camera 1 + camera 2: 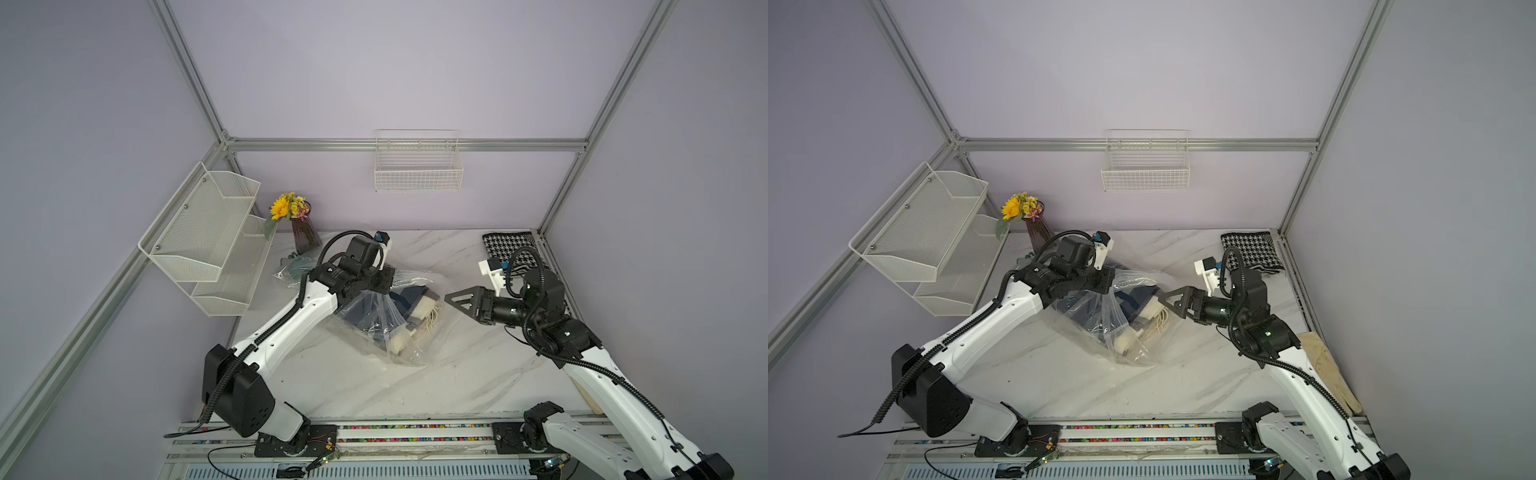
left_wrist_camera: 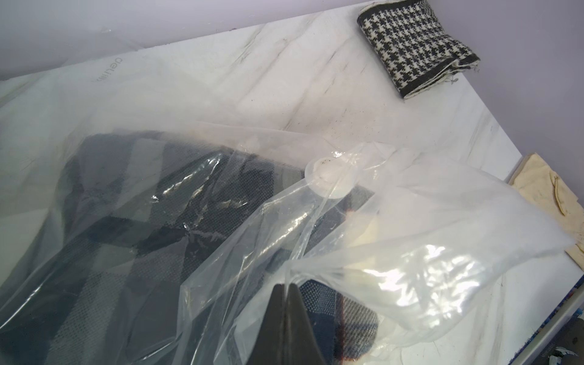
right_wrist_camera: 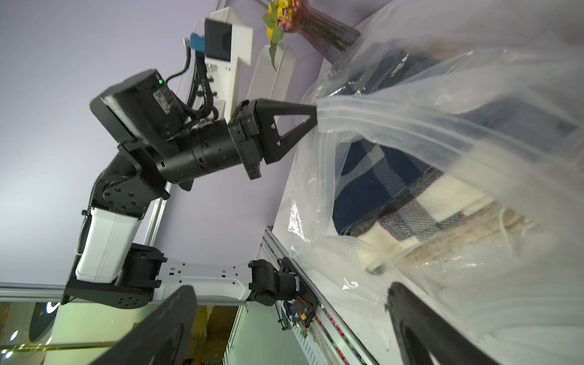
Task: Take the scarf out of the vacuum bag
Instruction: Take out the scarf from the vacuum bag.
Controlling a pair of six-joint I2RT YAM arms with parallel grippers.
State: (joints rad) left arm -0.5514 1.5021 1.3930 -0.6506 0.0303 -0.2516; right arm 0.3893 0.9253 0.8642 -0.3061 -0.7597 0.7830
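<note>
The vacuum bag's upper edge [image 3: 398,124] is lifted clear of the scarf, so my right gripper keeps reaching inside until its open fingers are on both sides of the scarf's folded edge [image 3: 389,203].
The vacuum bag [image 1: 386,332] lies crumpled mid-table in both top views, clear and crinkly, its round white valve cap [image 2: 330,177] on the upper face. Inside it shows the scarf [image 1: 413,305], folded, navy and cream plaid with a pale fringe [image 3: 388,196]. My left gripper [image 2: 287,286] is shut on a fold of the bag's plastic at its zip edge [image 3: 316,117] and holds it lifted off the table. To the bag's right, my right gripper [image 3: 290,289] stands wide open at the bag's mouth [image 1: 446,297], nothing between its fingers, one finger [image 3: 410,316] against the plastic.
A folded houndstooth cloth [image 1: 509,245] lies at the back right corner. A folded beige cloth [image 1: 1329,365] rests along the right edge. At the back left stand a vase of flowers [image 1: 305,232] and a white mesh shelf [image 1: 208,237]. A wire basket [image 1: 417,166] hangs on the back wall.
</note>
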